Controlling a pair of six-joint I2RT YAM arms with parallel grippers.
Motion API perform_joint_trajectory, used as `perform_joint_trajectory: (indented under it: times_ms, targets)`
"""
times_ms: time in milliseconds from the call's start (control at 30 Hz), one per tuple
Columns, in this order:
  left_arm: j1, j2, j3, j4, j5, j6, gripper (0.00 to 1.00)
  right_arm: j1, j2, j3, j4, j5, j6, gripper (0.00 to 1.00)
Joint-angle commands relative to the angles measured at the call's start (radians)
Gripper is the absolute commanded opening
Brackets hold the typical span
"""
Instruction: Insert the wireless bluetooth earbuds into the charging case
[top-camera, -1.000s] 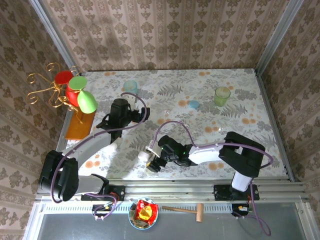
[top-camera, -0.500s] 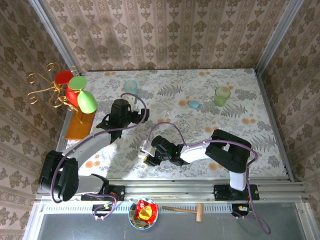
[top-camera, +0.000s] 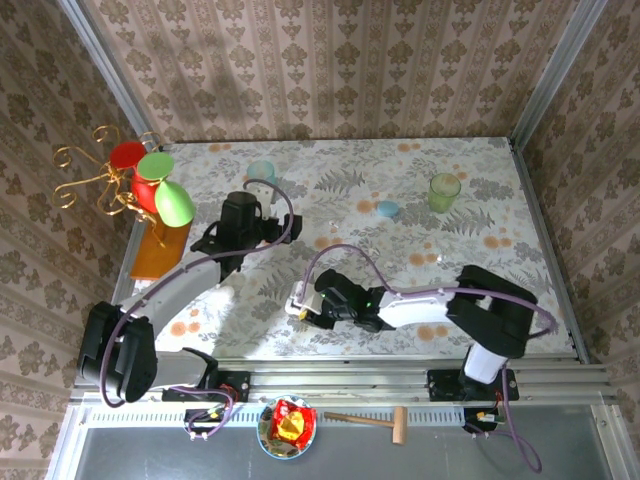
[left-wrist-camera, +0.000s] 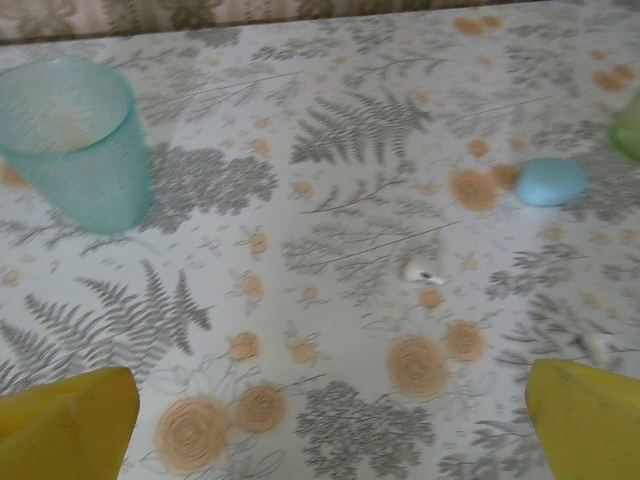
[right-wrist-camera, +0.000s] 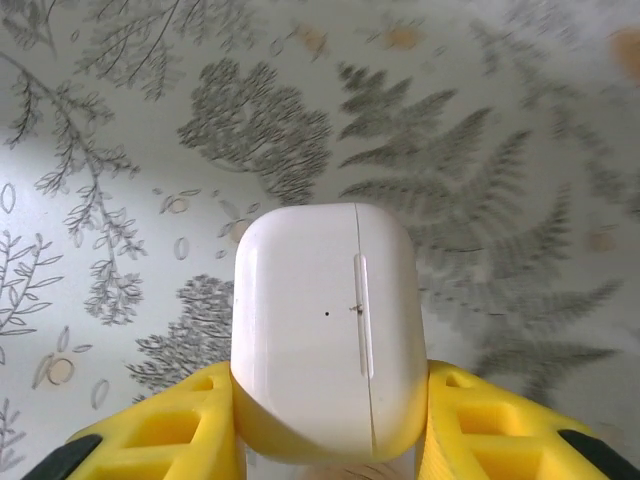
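The robot's right gripper holds the charging case with its lid shut (right-wrist-camera: 395, 310), so the left gripper should take the case (right-wrist-camera: 290, 320) to free the right gripper to open the case's lid.
The charging case (right-wrist-camera: 325, 340) is a white rounded box with its lid closed, and my right gripper (right-wrist-camera: 330, 410) is shut on its lower sides with yellow fingers (right-wrist-camera: 180, 435). From above, that gripper (top-camera: 306, 308) sits near the table's front edge, left of centre. One tiny whitish earbud (left-wrist-camera: 418, 270) lies on the cloth ahead of my left gripper (left-wrist-camera: 325, 430). A second faint whitish piece (left-wrist-camera: 597, 346) lies further right. The left gripper (top-camera: 240, 215) stands open over the table's left part with nothing between its fingers.
A teal cup (left-wrist-camera: 75, 140) stands just beyond the left gripper, also seen from above (top-camera: 261, 172). A light blue pebble (left-wrist-camera: 550, 181) and a green cup (top-camera: 444, 190) lie further right. A wire stand with red and green cups (top-camera: 150, 185) occupies the left edge.
My right gripper has closed on the charging case, shifting left and then slightly back right. The left gripper has edged a little toward the teal cup.
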Motion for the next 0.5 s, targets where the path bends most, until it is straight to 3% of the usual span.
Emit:
perform_joint_trajectory:
  times_ms: [0, 233, 467]
  targets:
    - [0.009, -0.036, 0.066, -0.068, 0.150, 0.006, 1.00, -0.059, -0.119, -0.005, -0.105, 0.090, -0.097, 0.35]
    - [0.064, -0.070, 0.124, -0.124, 0.414, -0.138, 1.00, -0.204, -0.320, 0.027, -0.200, 0.121, -0.210, 0.35]
    - [0.054, -0.031, 0.149, -0.137, 0.725, -0.193, 0.94, -0.262, -0.413, 0.089, -0.233, 0.125, -0.302, 0.35]
